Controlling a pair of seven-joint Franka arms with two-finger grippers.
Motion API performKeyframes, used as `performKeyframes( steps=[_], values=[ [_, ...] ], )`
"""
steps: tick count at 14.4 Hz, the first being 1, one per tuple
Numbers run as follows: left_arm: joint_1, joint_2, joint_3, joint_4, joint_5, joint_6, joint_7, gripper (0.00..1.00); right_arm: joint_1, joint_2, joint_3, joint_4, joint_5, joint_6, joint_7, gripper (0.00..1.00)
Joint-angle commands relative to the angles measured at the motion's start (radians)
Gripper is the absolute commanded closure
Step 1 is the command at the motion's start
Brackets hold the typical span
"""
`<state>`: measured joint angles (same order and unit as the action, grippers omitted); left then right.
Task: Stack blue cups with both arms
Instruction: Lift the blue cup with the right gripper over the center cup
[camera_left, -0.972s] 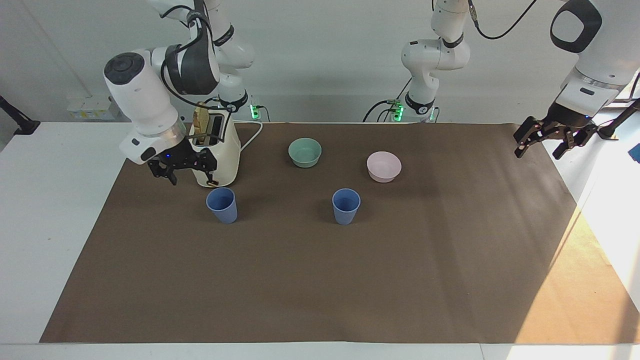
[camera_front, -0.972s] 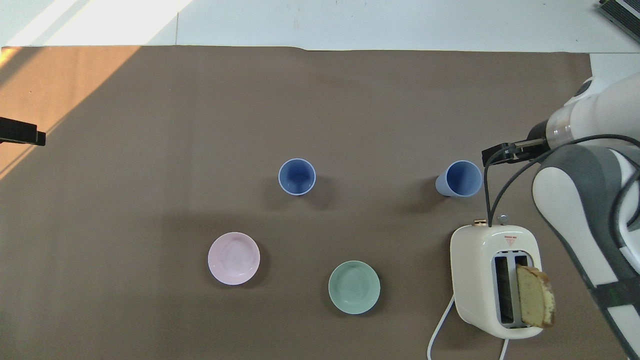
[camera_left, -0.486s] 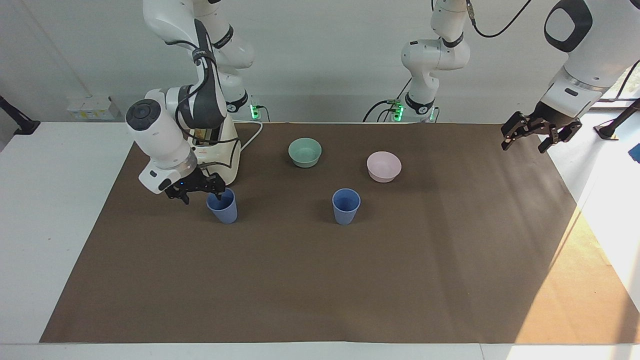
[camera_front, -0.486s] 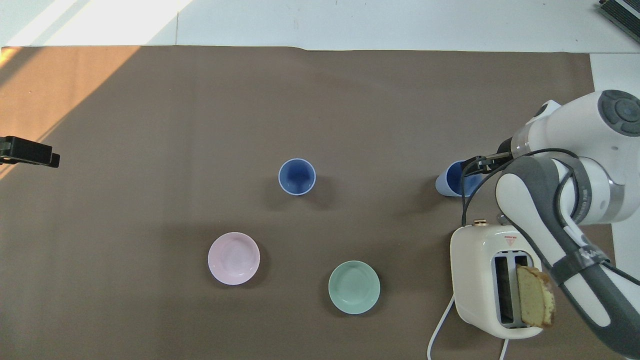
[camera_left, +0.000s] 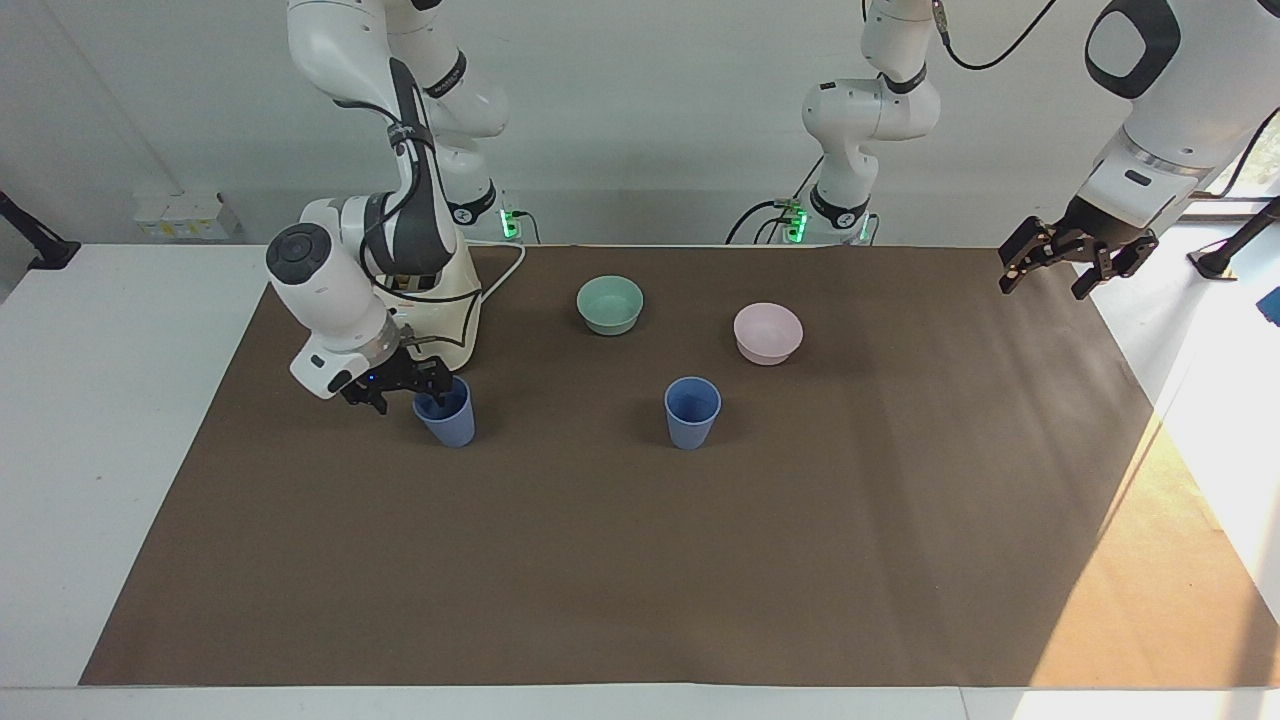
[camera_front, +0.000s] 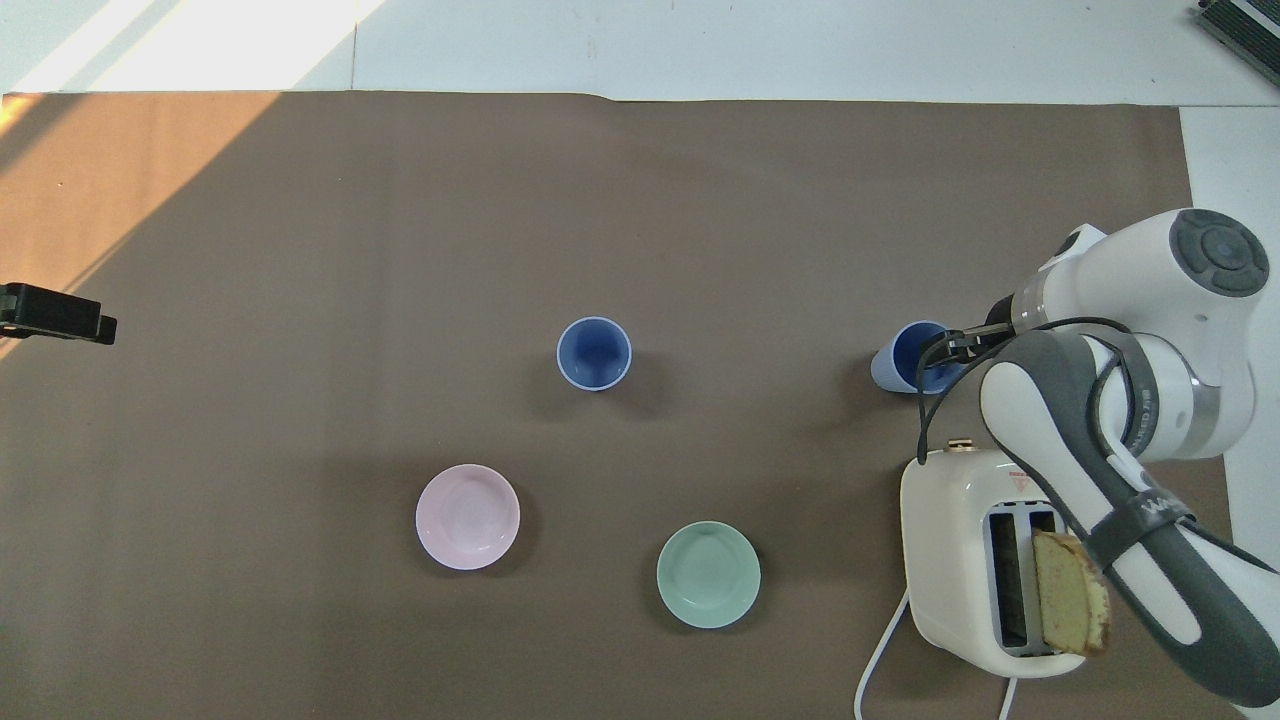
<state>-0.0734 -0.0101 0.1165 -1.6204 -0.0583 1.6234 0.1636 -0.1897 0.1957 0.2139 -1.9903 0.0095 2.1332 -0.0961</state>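
The blue cup (camera_front: 909, 359) by the toaster gets narrower toward its base (camera_front: 888, 373), so it will nest deep inside the mid-table cup when the robot lowers it in.
Two blue cups stand upright on the brown mat. One blue cup (camera_left: 692, 412) (camera_front: 594, 352) is mid-table with nothing around it. The other blue cup (camera_left: 449, 422) (camera_front: 900, 362) stands just in front of the toaster, farther from the robots than it. My right gripper (camera_left: 410, 394) (camera_front: 948, 349) is down at this cup's rim, open, one finger dipping inside the cup and the other outside its wall toward the right arm's end. My left gripper (camera_left: 1042, 287) (camera_front: 55, 318) hangs open in the air over the mat's edge at the left arm's end, holding nothing.
A cream toaster (camera_left: 462, 305) (camera_front: 955, 545) with a bread slice (camera_front: 1072, 595) in one slot stands under the right arm. A mint-green bowl (camera_left: 610, 304) (camera_front: 708, 574) and a pale pink bowl (camera_left: 767, 332) (camera_front: 468, 516) sit nearer to the robots than the mid-table cup.
My right gripper came down from beside the toaster to the nearby cup's rim and its fingers narrowed slightly. The left gripper moved a little inward and toward the robots' side. Neither cup moved.
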Motion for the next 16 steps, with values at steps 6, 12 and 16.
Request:
performKeyframes(
  steps=[6,12,16],
  values=[
    [0.003,-0.027,0.002,-0.032,0.015,0.010,-0.001,0.00,0.000,0.033,0.015,0.059,0.018,-0.025,-0.034,1.00],
    [0.003,-0.027,0.002,-0.032,0.014,0.009,-0.001,0.00,0.038,0.056,0.039,0.347,0.165,-0.274,0.030,1.00],
    [0.003,-0.027,0.000,-0.033,0.014,0.009,-0.001,0.00,0.200,0.109,0.035,0.488,0.121,-0.325,0.177,1.00]
  ],
)
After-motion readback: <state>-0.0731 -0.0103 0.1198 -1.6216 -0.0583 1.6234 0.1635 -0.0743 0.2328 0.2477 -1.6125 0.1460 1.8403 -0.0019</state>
